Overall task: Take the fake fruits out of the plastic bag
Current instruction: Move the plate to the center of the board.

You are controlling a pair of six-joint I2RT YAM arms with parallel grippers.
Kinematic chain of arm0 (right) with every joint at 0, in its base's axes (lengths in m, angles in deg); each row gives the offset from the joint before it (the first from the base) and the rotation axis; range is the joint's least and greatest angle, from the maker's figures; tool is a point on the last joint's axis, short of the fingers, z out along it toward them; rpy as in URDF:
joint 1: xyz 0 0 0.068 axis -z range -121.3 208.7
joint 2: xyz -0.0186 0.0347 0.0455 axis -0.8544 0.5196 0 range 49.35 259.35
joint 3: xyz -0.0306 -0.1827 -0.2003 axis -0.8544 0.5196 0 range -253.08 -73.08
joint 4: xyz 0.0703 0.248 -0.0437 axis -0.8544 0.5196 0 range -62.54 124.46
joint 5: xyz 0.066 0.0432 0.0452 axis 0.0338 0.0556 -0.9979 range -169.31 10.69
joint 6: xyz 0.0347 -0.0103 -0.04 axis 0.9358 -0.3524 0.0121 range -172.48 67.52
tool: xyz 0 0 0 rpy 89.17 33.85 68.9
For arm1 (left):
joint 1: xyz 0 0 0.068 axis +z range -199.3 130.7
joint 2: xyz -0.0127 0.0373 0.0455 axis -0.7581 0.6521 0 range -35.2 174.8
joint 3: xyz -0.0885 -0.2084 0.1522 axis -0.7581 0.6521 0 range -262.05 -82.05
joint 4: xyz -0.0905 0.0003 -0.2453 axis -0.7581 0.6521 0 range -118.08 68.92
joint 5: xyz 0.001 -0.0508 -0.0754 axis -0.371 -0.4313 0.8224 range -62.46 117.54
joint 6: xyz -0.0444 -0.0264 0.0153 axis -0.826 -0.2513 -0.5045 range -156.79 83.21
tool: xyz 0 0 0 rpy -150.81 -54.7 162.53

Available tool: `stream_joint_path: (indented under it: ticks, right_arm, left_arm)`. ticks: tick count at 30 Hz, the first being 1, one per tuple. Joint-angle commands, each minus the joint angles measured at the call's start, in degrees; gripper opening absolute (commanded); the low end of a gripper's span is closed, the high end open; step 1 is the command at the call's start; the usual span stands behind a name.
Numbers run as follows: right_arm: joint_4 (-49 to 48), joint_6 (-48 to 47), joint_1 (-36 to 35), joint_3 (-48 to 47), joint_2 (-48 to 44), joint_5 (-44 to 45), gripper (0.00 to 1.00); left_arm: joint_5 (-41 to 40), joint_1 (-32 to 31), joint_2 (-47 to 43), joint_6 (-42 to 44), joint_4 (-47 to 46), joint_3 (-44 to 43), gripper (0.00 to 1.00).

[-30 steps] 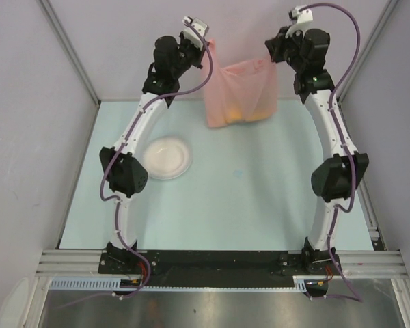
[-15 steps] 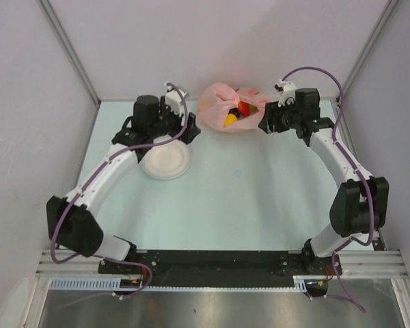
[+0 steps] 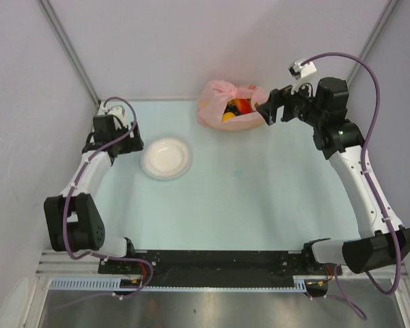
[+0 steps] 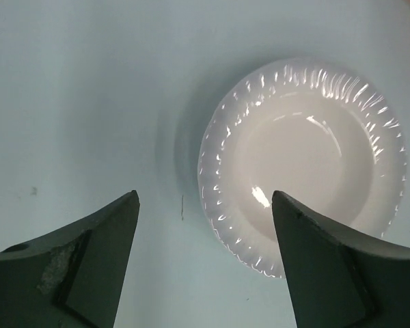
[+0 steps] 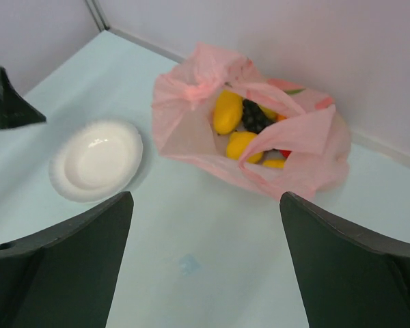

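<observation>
Next, my left gripper shifts the plate (image 3: 166,158) toward the table's near edge (image 3: 224,215) first, since the plate is lying between that gripper and the pink plastic bag.
The pink plastic bag (image 3: 212,102) lies slumped on the table by the back wall, its mouth gaping. Inside it show the fake fruits (image 3: 234,109): several yellow pieces (image 5: 227,111), a dark grape bunch (image 5: 255,116) and a bit of red (image 5: 285,154). A green and red edge (image 5: 295,91) peeks out at the bag's (image 5: 191,130) far side. My right gripper (image 3: 265,113) hovers just right of the bag, open (image 5: 206,198) and holding nothing. At the far left, left of the plate, my left gripper (image 3: 128,137) is open (image 4: 205,198) and empty.
A small white round plate (image 3: 166,158) sits on the pale blue table (image 3: 246,191) left of the bag, also seen as the plate (image 4: 304,157) and the plate (image 5: 96,160). Grey walls close in behind and at both sides.
Both grippers let go of the bag's handles and opened. The bag dropped from hanging to lying on the table. The left arm pulled back to the far left; the right arm stayed beside the bag.
</observation>
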Motion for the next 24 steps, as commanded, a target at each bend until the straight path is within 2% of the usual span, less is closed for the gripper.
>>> stream_joint_path:
  ticks: [1, 6, 9, 12, 17, 18, 20, 22, 24]
  right_arm:
    - [1.5, 0.9, -1.1, -4.6, 0.9, 1.2, 0.94]
    - [5.6, -0.2, -1.6, -3.9, 1.2, 2.3, 0.93]
    - [6.6, -0.3, -2.2, -4.0, 1.4, 3.4, 0.93]
    - [7.9, -1.3, -3.0, -4.2, 1.9, 4.7, 0.93]
    - [8.4, -1.3, -3.5, -5.1, 2.8, 6.6, 0.93]
    - [8.4, -1.1, -3.6, -5.1, 3.2, 7.2, 0.93]
    - [8.2, -1.0, -3.5, -5.3, 3.3, 7.7, 0.93]
    - [8.1, -0.9, -3.5, -5.3, 3.8, 8.3, 0.93]
    - [8.2, -0.9, -3.6, -5.0, 3.9, 8.3, 0.92]
  left_arm:
    - [9.3, 3.1, 3.7, -5.0, -4.1, 3.1, 0.79]
    - [10.7, 5.1, 8.0, -7.2, -8.5, 4.2, 0.67]
    - [13.9, 7.3, 12.4, -9.0, -8.9, 3.1, 0.65]
    - [20.6, 8.9, 16.5, -10.8, -11.1, 1.9, 0.62]
    - [23.9, 8.8, 21.1, -11.4, -12.8, -0.2, 0.56]
    - [26.2, 8.9, 21.9, -11.4, -13.1, -0.4, 0.49]
    - [29.1, 8.9, 22.5, -12.0, -15.0, -0.6, 0.44]
    - [32.0, 8.6, 23.2, -12.6, -16.0, -0.6, 0.25]
    - [33.0, 8.1, 23.4, -12.3, -16.4, -0.3, 0.00]
